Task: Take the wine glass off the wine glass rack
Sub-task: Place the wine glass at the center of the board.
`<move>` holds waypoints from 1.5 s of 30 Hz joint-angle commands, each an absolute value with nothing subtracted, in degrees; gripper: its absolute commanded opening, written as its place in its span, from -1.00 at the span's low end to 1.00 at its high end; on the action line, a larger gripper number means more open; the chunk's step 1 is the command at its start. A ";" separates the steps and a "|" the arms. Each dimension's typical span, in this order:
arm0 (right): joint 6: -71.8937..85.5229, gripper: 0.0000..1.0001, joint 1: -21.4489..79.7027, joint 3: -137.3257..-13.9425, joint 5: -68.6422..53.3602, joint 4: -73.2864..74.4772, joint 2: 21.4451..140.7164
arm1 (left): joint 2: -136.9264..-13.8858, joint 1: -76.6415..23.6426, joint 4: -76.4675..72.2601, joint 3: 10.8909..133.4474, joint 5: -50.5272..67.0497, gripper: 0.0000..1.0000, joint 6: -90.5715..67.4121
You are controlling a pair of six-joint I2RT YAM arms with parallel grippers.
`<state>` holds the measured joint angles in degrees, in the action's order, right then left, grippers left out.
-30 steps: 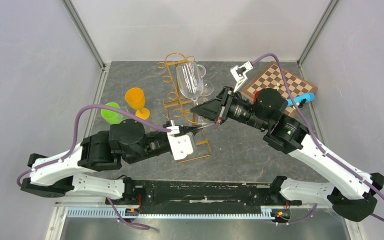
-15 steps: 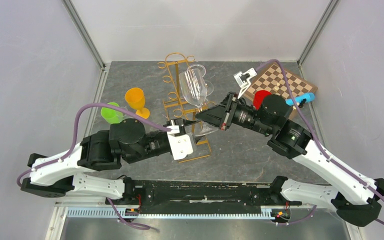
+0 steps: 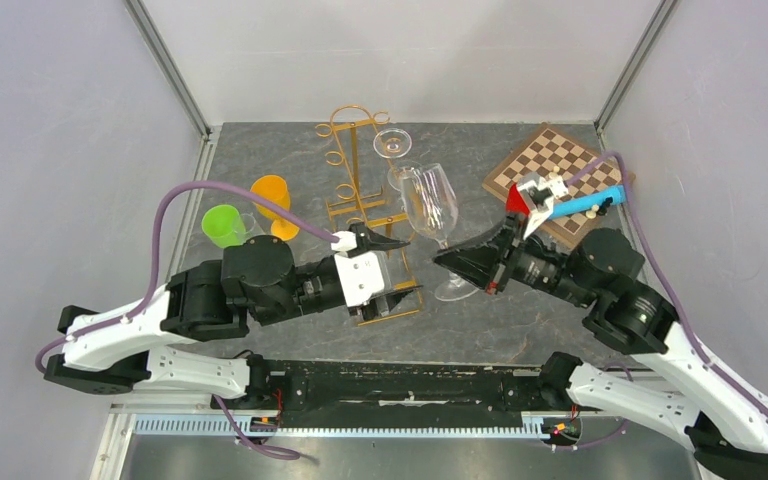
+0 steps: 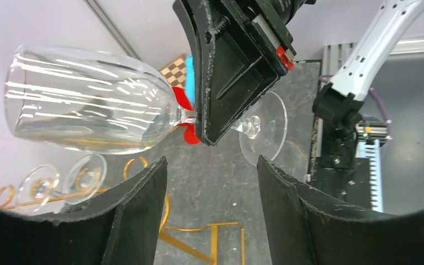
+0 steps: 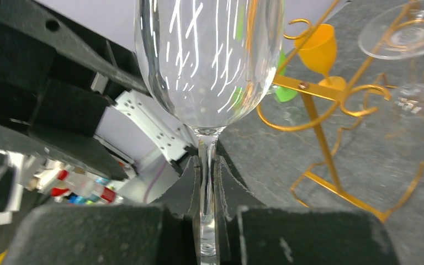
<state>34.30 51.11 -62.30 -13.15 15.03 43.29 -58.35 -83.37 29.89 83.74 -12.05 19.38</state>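
Next, I turn the wine glass with my right gripper before my left gripper takes its rim, because the wine glass's rim (image 3: 424, 172) points away from my left gripper.
The clear wine glass (image 3: 430, 203) is off the gold wire wine glass rack (image 3: 358, 200) and just to its right, bowl tilted up and to the left. My right gripper (image 3: 457, 264) is shut on its stem (image 5: 206, 182), the pads pressed on both sides. In the left wrist view the bowl (image 4: 88, 110) and foot (image 4: 265, 132) show on either side of the right gripper's black fingers (image 4: 226, 72). My left gripper (image 4: 212, 210) stands open over the rack's base wire (image 4: 210, 237), holding nothing. Two more glasses (image 3: 392, 145) hang on the rack.
An orange goblet (image 3: 272, 200) and a green cup (image 3: 222, 225) stand left of the rack. A chessboard (image 3: 560, 160) lies at the back right, with a red goblet (image 3: 516, 200) and a blue tool (image 3: 590, 203) at its near edge. Metal wall posts frame the back corners.
My right gripper has carried the wine glass away from the rack, rightward and toward the near edge. My left gripper has gone from shut to open.
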 commanded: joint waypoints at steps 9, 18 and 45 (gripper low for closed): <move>11.32 -1.00 51.06 -58.90 -8.06 23.66 30.44 | -58.28 -83.54 24.00 87.86 -9.11 0.44 0.75; -5.48 -1.00 51.08 -56.37 -5.44 28.21 26.87 | -60.03 -83.49 25.60 92.62 -10.32 0.41 -12.69; -33.90 -1.00 51.13 -51.48 -7.47 20.74 23.94 | -66.21 -64.15 44.10 98.28 -5.33 0.22 -37.69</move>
